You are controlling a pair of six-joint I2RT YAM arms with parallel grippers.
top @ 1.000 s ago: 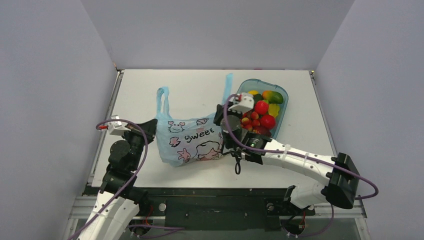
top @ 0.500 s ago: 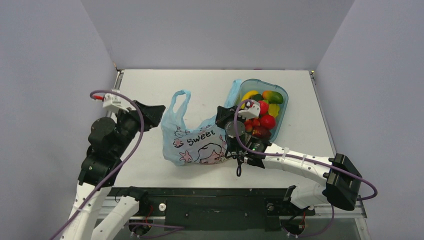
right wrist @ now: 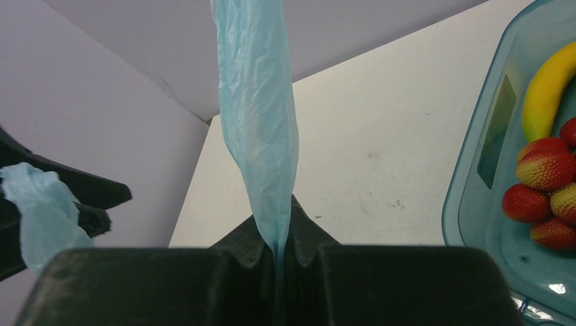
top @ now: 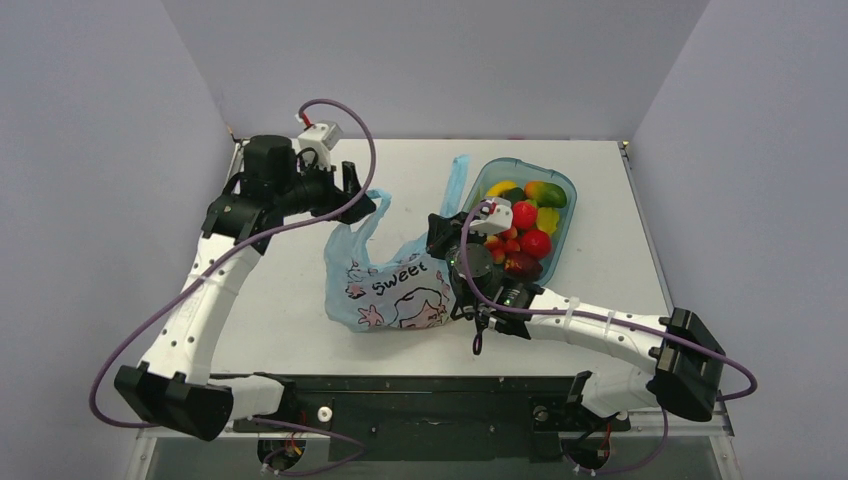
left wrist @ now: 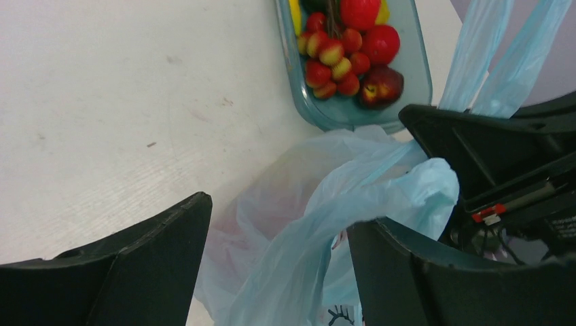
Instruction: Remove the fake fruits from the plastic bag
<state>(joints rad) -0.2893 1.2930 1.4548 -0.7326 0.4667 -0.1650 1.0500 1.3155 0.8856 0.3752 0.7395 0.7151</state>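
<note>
My left gripper should close on the handle (top: 373,220), which hangs loose, and pull it toward me, because the bag's printed side (top: 400,294) hides the fake fruits.
The light-blue plastic bag (top: 395,292), printed "Sweet", lies slumped mid-table with both loop handles raised. My right gripper (top: 440,228) is shut on the right handle (right wrist: 261,122), which rises as a twisted strip from its pinched jaws (right wrist: 275,234). My left gripper (top: 362,200) is open at the left handle (left wrist: 380,190); that loop hangs between its fingers (left wrist: 282,217) and drapes over the right finger (left wrist: 407,265). The bag's film hides whatever fake fruits lie inside.
A teal transparent tub (top: 571,200) stands right behind the bag on the right, holding strawberries (left wrist: 333,61), red fruits, a yellow banana (right wrist: 547,88) and a mango (top: 548,192). Purple walls close the table on three sides.
My left arm swung up from the bag's near-left side to its left handle and its gripper opened. The left handle now leans right. My right gripper stayed shut on the right handle.
</note>
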